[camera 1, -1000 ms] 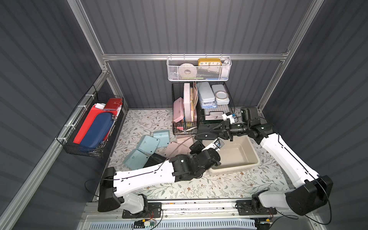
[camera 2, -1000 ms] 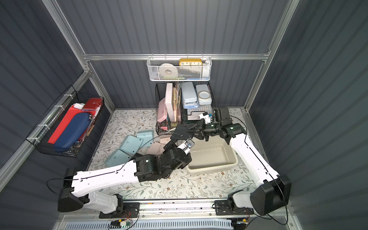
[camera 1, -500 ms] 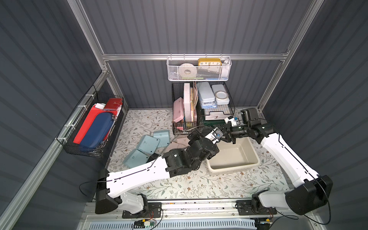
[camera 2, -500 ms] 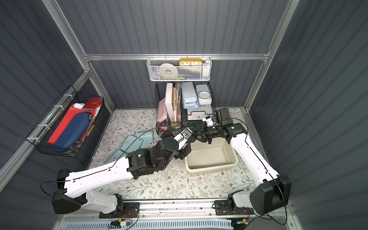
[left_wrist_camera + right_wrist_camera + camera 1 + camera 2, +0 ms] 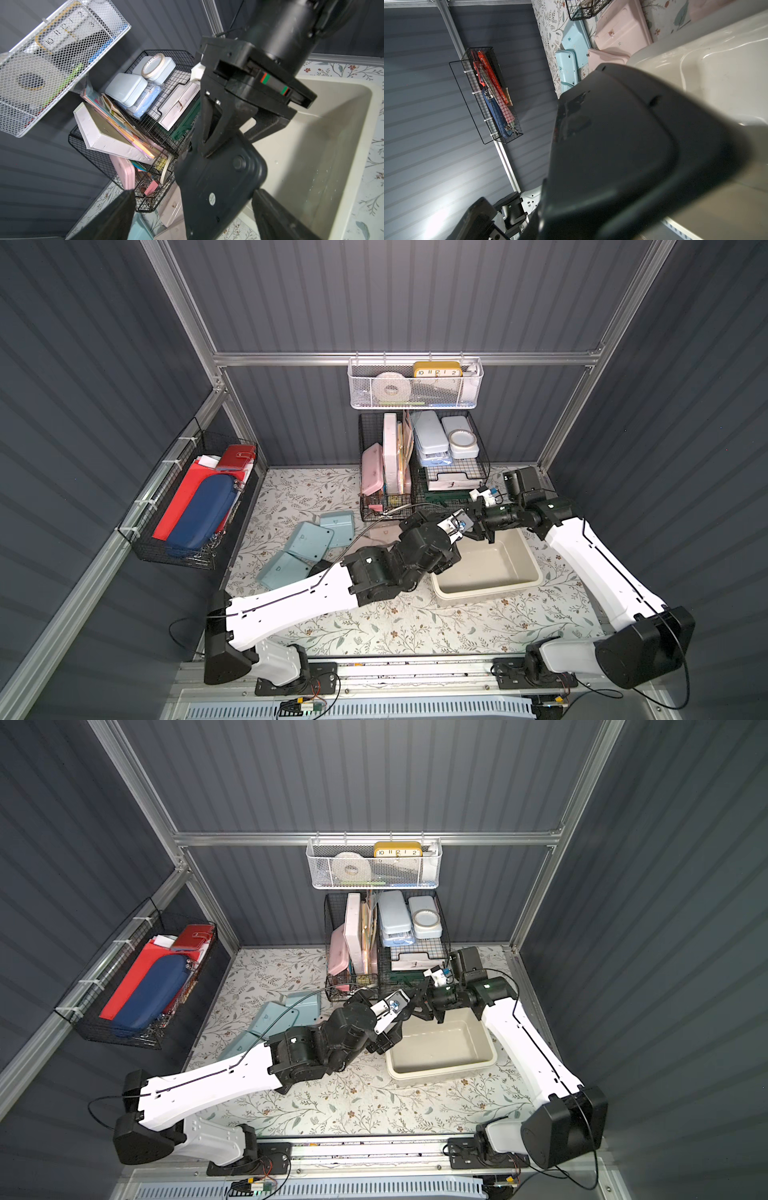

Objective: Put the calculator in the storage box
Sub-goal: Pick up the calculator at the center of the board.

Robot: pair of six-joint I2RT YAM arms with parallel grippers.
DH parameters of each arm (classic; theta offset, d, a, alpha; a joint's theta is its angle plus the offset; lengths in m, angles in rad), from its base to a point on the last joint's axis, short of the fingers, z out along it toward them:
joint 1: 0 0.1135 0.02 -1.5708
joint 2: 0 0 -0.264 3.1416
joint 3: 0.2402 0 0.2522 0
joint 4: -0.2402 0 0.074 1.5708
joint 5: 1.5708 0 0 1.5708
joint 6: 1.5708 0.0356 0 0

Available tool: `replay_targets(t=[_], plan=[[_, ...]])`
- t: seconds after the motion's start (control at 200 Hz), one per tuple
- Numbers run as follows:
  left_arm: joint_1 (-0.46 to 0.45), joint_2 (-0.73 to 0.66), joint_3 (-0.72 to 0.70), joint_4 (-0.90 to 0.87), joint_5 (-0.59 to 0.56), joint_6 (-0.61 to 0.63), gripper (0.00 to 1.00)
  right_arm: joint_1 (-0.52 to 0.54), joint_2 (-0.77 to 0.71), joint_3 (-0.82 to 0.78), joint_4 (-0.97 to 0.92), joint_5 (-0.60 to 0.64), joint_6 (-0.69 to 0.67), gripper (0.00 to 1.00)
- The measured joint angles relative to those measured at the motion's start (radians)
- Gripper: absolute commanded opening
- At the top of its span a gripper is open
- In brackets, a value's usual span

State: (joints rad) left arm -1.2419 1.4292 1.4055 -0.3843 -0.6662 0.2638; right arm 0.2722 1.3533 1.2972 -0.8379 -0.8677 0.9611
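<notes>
I should hold the calculator's near end [image 5: 208, 218] with my left gripper while my right gripper takes the calculator's opposite edge squarely, because the calculator slants [image 5: 228, 170] in my right gripper's fingers.
The calculator [image 5: 218, 187] is a black slab with its back and a small round sticker towards the left wrist camera. It hangs tilted above the far-left corner of the storage box [image 5: 486, 594], a cream tub standing on the floral mat, seen in both top views [image 5: 440, 1070]. My right gripper [image 5: 216, 133] is shut on the calculator's far end. My left gripper [image 5: 193, 220] is open, one finger on each side of the calculator's near end, with gaps showing. In the right wrist view the calculator [image 5: 612, 145] fills the middle of the frame and hides the jaws.
Black wire baskets [image 5: 386, 506] full of cases stand just behind the grippers, with a white mesh basket [image 5: 415, 385] on the wall above. Light blue cases [image 5: 316, 539] and pink ones lie on the mat to the left. Another wire basket [image 5: 195, 506] hangs on the left wall.
My left arm has swung up from beside the box's left edge to straddle the calculator. The right gripper has kept the calculator in nearly the same place.
</notes>
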Motion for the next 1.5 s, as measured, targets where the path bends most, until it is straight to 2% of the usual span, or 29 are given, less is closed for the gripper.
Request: replay_targets(t=[0.255,0.755,0.885,1.041,1.251,1.501], plan=[[0.006,0.020,-0.029,-0.003,0.011,0.019,0.85,-0.002,0.000,0.000,-0.024,-0.026,-0.009,0.24],[0.003,0.113,-0.040,0.008,-0.098,0.077,0.23,-0.002,-0.014,-0.012,-0.032,-0.047,0.013,0.24],[-0.013,0.117,-0.040,-0.009,-0.122,0.116,0.13,-0.002,-0.014,-0.017,-0.051,-0.047,0.061,0.26],[-0.013,0.120,-0.040,-0.016,-0.121,0.105,0.09,-0.002,-0.014,-0.023,-0.038,-0.055,0.060,0.36],[-0.007,0.123,-0.006,-0.038,-0.088,0.034,0.08,-0.011,-0.040,-0.025,-0.013,-0.039,0.009,0.60],[-0.005,0.122,0.068,-0.044,0.003,-0.053,0.08,-0.166,-0.138,-0.038,-0.005,0.006,-0.089,0.81]])
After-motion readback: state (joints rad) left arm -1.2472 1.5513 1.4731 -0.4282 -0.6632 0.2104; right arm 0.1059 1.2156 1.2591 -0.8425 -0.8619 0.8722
